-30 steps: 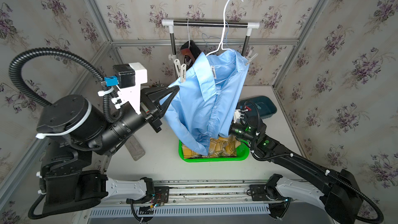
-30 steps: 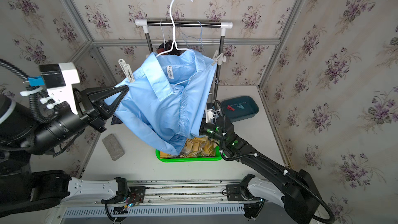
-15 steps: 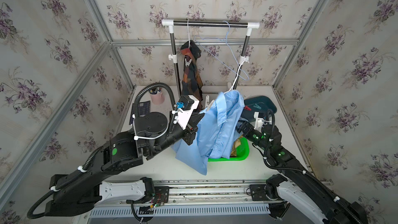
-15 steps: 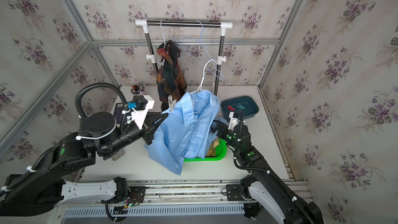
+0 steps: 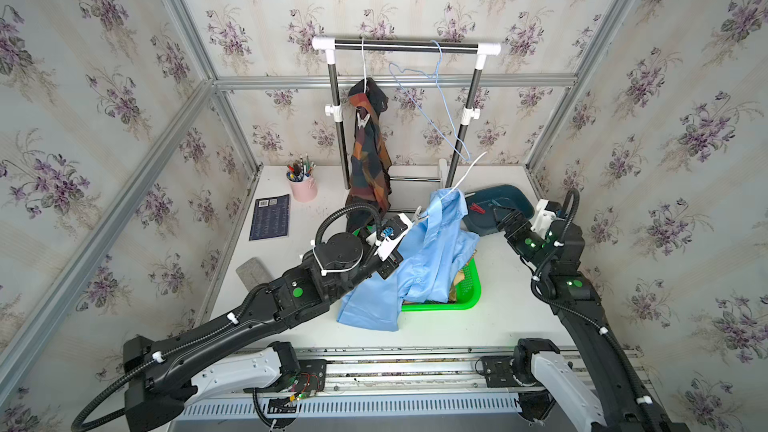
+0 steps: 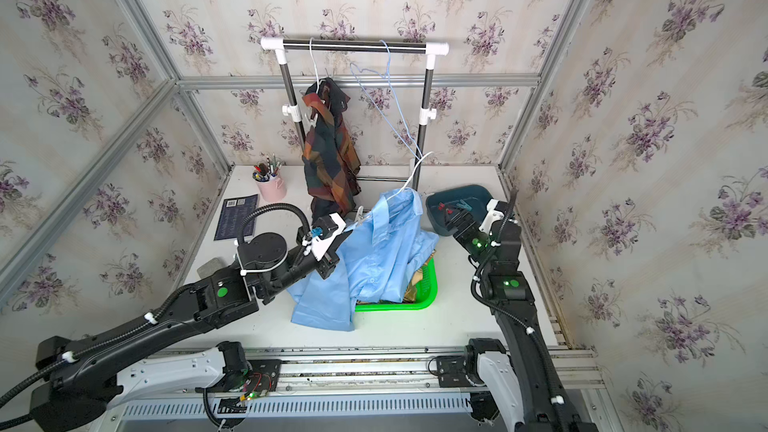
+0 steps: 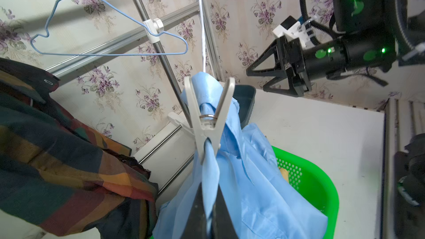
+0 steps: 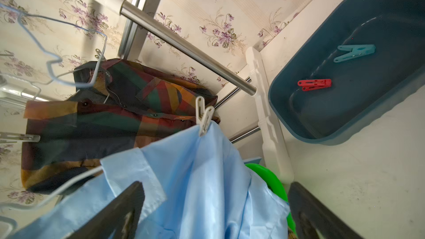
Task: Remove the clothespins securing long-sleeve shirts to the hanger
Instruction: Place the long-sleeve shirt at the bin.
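I should swing the light blue shirt toward the basket's front (image 5: pixel 438 305) with my left gripper for my right gripper, because the far clothespin (image 8: pixel 204 116) on it faces the rack.
A light blue long-sleeve shirt (image 5: pixel 428 259) on a white hanger (image 5: pixel 469 168) sags over the green basket (image 5: pixel 471 288). My left gripper (image 7: pixel 208 203) is shut on a fold of that shirt, just below a white-grey clothespin (image 7: pixel 208 120) (image 8: pixel 203 117) clipped to its shoulder. To the shirt's right my right gripper (image 5: pixel 505 218) (image 8: pixel 216 203) stands open and empty beside the blue tub (image 8: pixel 345 111). The tub holds a red clothespin (image 8: pixel 314 84) and a teal one (image 8: pixel 355 52). A dark plaid shirt (image 5: pixel 370 168) hangs on the rack with a pale clothespin (image 5: pixel 363 120).
The rack rail (image 5: pixel 405 45) also carries an empty blue wire hanger (image 5: pixel 436 110). Yellow plaid cloth (image 6: pixel 419 280) lies in the basket under the blue shirt. A pink pen cup (image 5: pixel 303 187), a dark booklet (image 5: pixel 269 217) and a grey block (image 5: pixel 253 272) sit at the table's left.
My left gripper has come down from high up with the blue shirt and its hanger, which now droop over the basket. The right gripper has drawn away rightward toward the tub.
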`<state>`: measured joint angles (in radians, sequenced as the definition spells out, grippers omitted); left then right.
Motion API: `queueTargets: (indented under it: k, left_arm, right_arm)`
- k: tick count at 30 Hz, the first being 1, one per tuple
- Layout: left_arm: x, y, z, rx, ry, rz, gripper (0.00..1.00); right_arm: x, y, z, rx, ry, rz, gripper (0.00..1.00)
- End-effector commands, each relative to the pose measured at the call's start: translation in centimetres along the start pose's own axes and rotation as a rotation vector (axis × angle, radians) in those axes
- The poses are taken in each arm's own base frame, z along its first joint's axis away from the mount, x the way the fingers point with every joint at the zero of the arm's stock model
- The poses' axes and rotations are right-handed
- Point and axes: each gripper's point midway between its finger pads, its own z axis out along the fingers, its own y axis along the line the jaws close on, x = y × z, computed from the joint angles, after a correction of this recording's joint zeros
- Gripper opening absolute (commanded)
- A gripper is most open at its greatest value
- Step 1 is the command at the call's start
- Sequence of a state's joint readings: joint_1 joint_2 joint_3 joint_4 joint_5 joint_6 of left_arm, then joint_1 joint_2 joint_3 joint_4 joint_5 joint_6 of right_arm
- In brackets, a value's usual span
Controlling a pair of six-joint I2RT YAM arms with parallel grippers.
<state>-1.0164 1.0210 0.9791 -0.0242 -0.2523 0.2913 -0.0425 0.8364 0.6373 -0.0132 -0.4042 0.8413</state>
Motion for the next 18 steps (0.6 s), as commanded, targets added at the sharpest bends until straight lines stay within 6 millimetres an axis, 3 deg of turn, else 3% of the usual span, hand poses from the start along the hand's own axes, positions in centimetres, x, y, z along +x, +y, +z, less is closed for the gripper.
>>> queueTargets:
  k: [1,4,7,13,18]
  left_arm:
    - [-5.0,2.0,-0.1,-0.107,-0.220,0.140,0.00]
    - [-6.7,3.0,0.2,-0.137,-0.245,0.202,0.00]
    - [-6.3,2.3,1.0,-0.115,-0.241,0.256,0.00]
    - [-1.1,1.3,1.2,-0.128,-0.147,0.275,0.00]
    - [2.2,-0.9,0.7,-0.135,-0.091,0.339,0.00]
  right_arm:
    - [-0.4,2.6,0.2,-0.130,0.053,0.031,0.96]
    - [-0.7,2.9,1.1,-0.159,0.066,0.059,0.95]
    - [-0.8,3.0,1.9,-0.188,0.076,0.087,0.94]
    - [-1.8,2.7,1.5,-0.193,0.060,0.113,0.94]
    - [-0.8,1.5,2.3,-0.189,0.120,0.139,0.89]
